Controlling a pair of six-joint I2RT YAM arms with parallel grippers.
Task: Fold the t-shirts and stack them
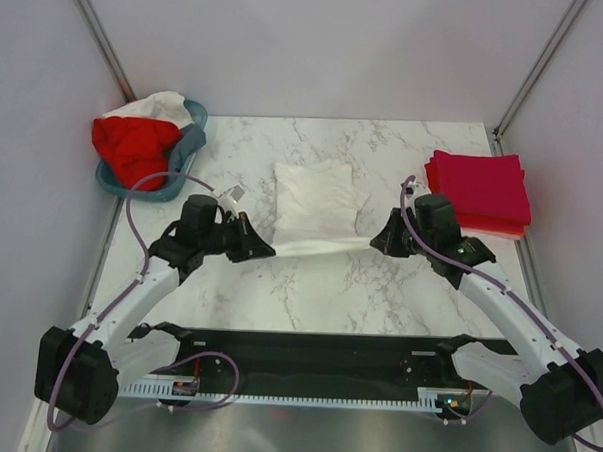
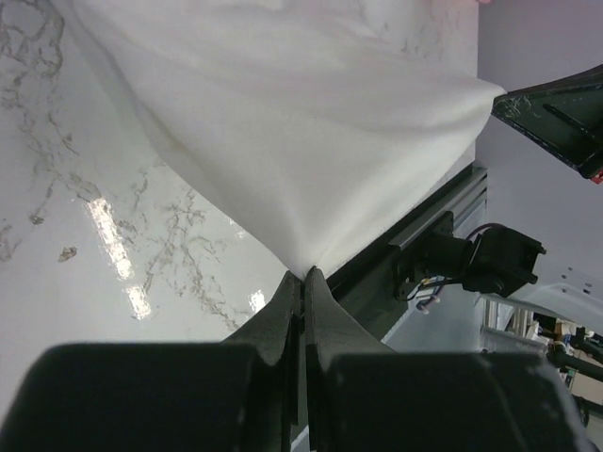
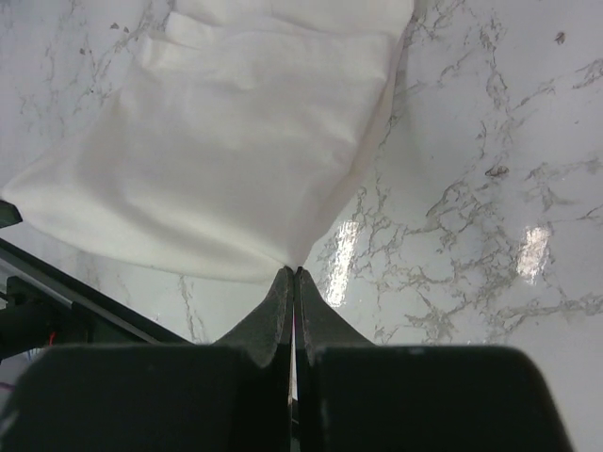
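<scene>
My right gripper is holding the white t-shirt's near edge (image 1: 323,247) tight and parallel to its far edge. It should go to the t-shirt's far edge (image 1: 342,166) next and let go there.
A white t-shirt (image 1: 315,200) lies part-folded mid-table, its near edge stretched between both grippers. My left gripper (image 1: 270,251) is shut on its near left corner; the cloth (image 2: 292,122) fans out from the closed jaws (image 2: 305,273). My right gripper (image 1: 377,241) is shut on its near right corner, and the cloth (image 3: 236,141) spreads away from the closed jaws (image 3: 294,271). A stack of folded crimson-pink shirts (image 1: 479,190) sits at the right edge. A red shirt (image 1: 133,146) and a white one (image 1: 159,106) lie heaped at the back left.
A teal plastic basket (image 1: 190,149) holds the heaped shirts at the back left corner. The marble table (image 1: 318,297) has a black rail along its near edge. Grey walls enclose the left, right and back.
</scene>
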